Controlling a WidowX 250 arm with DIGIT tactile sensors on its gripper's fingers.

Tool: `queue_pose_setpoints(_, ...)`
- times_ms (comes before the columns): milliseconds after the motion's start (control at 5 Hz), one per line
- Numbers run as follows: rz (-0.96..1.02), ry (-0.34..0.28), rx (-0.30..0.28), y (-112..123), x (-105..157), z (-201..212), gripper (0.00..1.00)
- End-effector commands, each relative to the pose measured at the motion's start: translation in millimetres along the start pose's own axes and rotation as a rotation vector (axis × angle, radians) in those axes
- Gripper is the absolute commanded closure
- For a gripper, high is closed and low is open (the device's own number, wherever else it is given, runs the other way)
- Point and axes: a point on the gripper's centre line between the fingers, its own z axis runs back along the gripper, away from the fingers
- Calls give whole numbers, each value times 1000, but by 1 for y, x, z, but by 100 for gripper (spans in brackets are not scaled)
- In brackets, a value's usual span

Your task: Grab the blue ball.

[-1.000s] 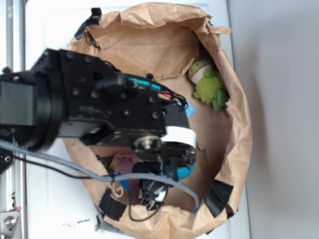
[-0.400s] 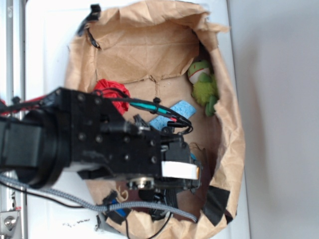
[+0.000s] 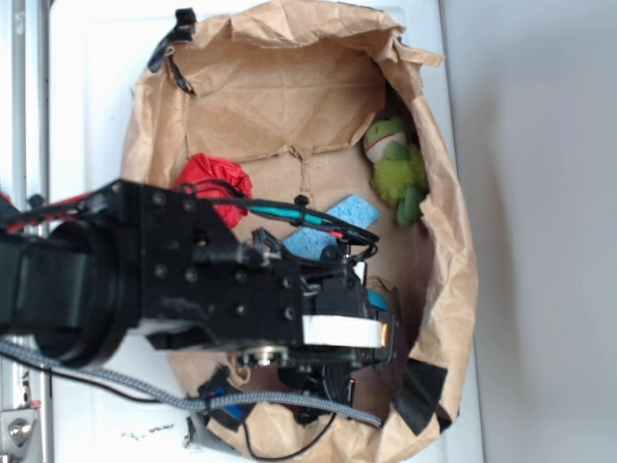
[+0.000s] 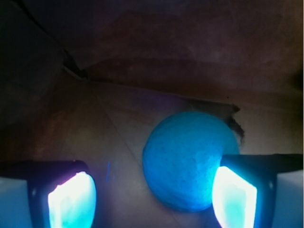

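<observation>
Next, my gripper moves back and draws its fingers together without catching the blue ball (image 4: 187, 160) between them, because the blue ball (image 4: 210, 165) sits off-center against my gripper's finger.
The blue ball (image 4: 187, 159), round with a pitted matte surface, lies on the brown paper floor between my fingers in the wrist view. It sits against the right finger (image 4: 235, 197), with a wide gap to the left finger (image 4: 71, 199). My gripper (image 4: 153, 199) is open around it. In the exterior view only a sliver of the blue ball (image 3: 378, 300) shows past the black arm, and the gripper's fingers are hidden under the arm.
A crumpled brown paper bag (image 3: 443, 289) walls the area on all sides. Inside lie a red paper wad (image 3: 214, 176), a flat light-blue sponge (image 3: 328, 227) and a green plush toy (image 3: 400, 169). Black tape patches (image 3: 419, 391) hold the bag's rim.
The arm has swung down toward the bag's lower part and settled lower over the ball, uncovering the red wad and the sponge. Little moved in the last half second.
</observation>
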Motion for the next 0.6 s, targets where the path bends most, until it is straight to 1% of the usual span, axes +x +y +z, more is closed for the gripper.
queue_pose_setpoints(0, -71, -40, -65, -12, 7, 26, 100)
queue_pose_setpoints(200, -81, -40, -87, -9, 3, 37, 100)
queue_pose_setpoints(400, -82, -17, -115, -1, 3, 56, 100)
